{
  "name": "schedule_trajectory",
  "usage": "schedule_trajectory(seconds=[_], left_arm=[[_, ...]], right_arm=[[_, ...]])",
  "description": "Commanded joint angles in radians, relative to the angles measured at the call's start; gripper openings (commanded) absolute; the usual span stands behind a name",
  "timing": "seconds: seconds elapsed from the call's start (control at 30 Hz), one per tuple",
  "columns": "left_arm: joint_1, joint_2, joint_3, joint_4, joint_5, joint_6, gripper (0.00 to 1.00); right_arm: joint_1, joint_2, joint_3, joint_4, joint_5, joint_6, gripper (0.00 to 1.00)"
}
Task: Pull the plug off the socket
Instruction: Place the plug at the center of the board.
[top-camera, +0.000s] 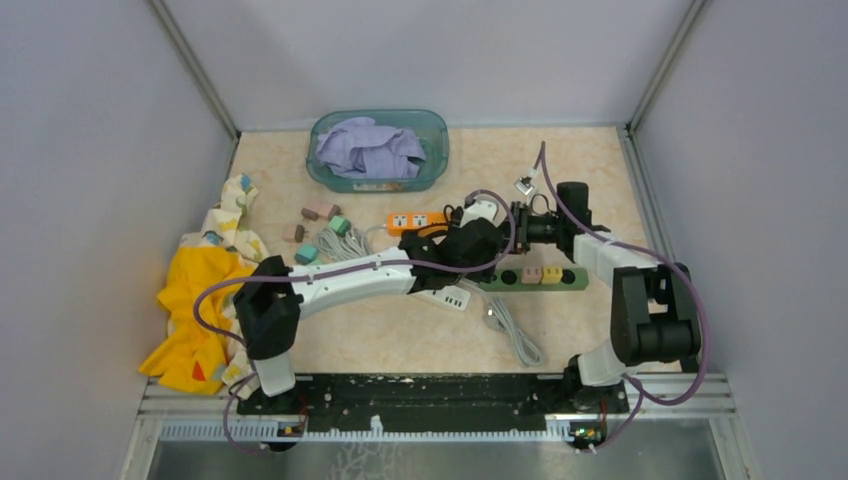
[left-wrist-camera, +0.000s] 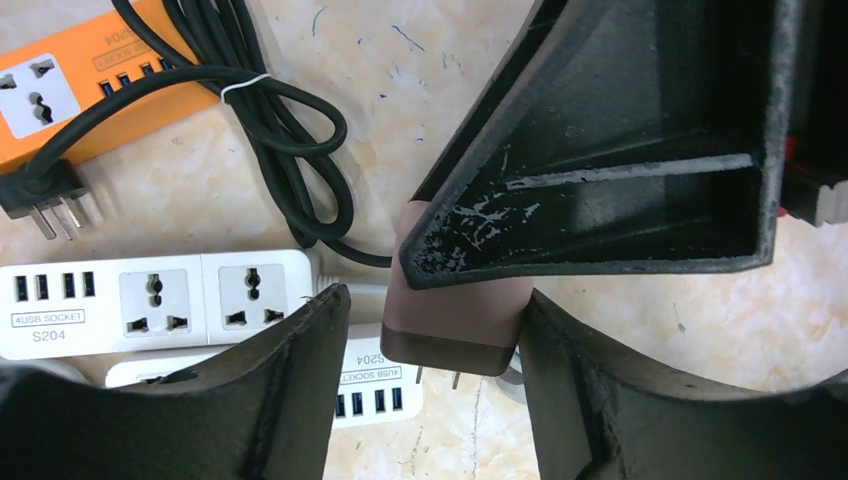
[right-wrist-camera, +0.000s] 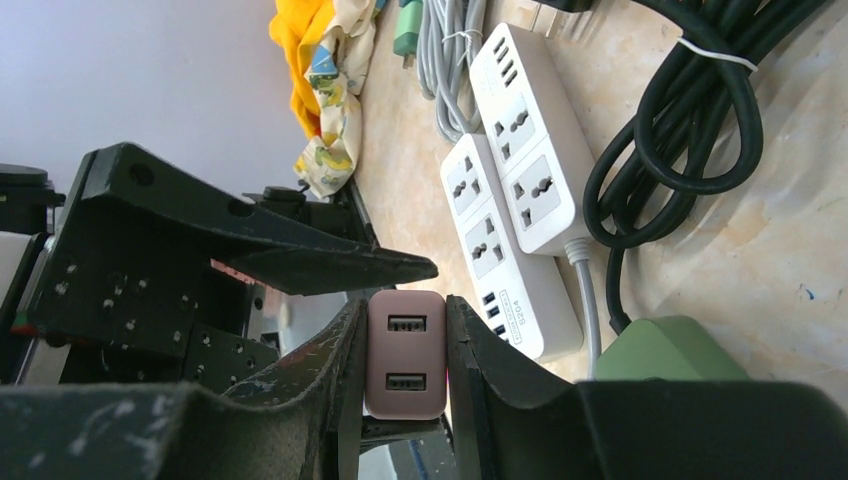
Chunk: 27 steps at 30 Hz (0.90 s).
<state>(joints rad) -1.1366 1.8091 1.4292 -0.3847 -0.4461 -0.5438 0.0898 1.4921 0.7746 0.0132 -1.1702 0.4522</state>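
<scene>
My right gripper is holding the pink plug far from the loose plugs (top-camera: 321, 211), so next my left gripper takes that plug (right-wrist-camera: 406, 355) over to them before my right gripper pulls another plug.
My right gripper (right-wrist-camera: 406, 305) is shut on a pink two-port USB plug (right-wrist-camera: 405, 365), holding it by its sides. In the left wrist view the plug (left-wrist-camera: 455, 325) hangs above the table with its metal prongs bare. My left gripper (left-wrist-camera: 432, 300) straddles the plug. Its right finger (left-wrist-camera: 560, 380) is against the plug, and a gap shows at the other finger. A right-gripper finger (left-wrist-camera: 620, 150) crosses over the plug from above. The green socket strip (top-camera: 500, 282) lies below both grippers with a pink and a yellow plug in it. It also shows as the green strip (right-wrist-camera: 670, 350) in the right wrist view.
Two white power strips (left-wrist-camera: 150, 300) lie under the grippers beside an orange strip (left-wrist-camera: 60, 90) and the green strip's coiled black cable (left-wrist-camera: 290, 130). A teal bin (top-camera: 432, 128) of purple cloth stands at the back. Yellow cloth (top-camera: 200, 300) lies at the left, with small loose plugs (top-camera: 320, 212) nearby.
</scene>
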Motion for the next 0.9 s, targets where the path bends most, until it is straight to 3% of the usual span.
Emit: schedule_trajectory(seconds=[0.0,0.13,0.3,0.43,0.5,0.63,0.73,0.87], left_arm=[[0.000,-0.002,0.031,-0.025,-0.035,0.068,0.64],[0.001,-0.013,0.010,0.017,-0.013,0.088,0.53],[0.001,-0.025,-0.005,0.032,-0.013,0.110,0.19],[0.003,-0.052,-0.047,0.059,-0.013,0.135,0.01],[0.007,-0.075,-0.082,0.079,-0.009,0.143,0.00],[0.018,-0.150,-0.195,0.136,0.000,0.149,0.00],[0.029,-0.229,-0.310,0.203,0.014,0.150,0.00],[0.072,-0.347,-0.477,0.290,0.049,0.142,0.00]], right_arm=[[0.008,0.000,0.048,0.014,-0.024,-0.001,0.00],[0.008,0.000,0.048,0.013,-0.027,-0.002,0.00],[0.008,0.001,0.048,0.015,-0.035,-0.002,0.00],[0.008,-0.001,0.050,0.019,-0.056,-0.004,0.15],[0.008,-0.006,0.056,0.004,-0.062,-0.016,0.31],[0.008,-0.013,0.091,-0.075,-0.061,-0.098,0.52],[0.008,-0.016,0.105,-0.115,-0.062,-0.142,0.61],[0.008,-0.019,0.111,-0.123,-0.066,-0.166,0.63]])
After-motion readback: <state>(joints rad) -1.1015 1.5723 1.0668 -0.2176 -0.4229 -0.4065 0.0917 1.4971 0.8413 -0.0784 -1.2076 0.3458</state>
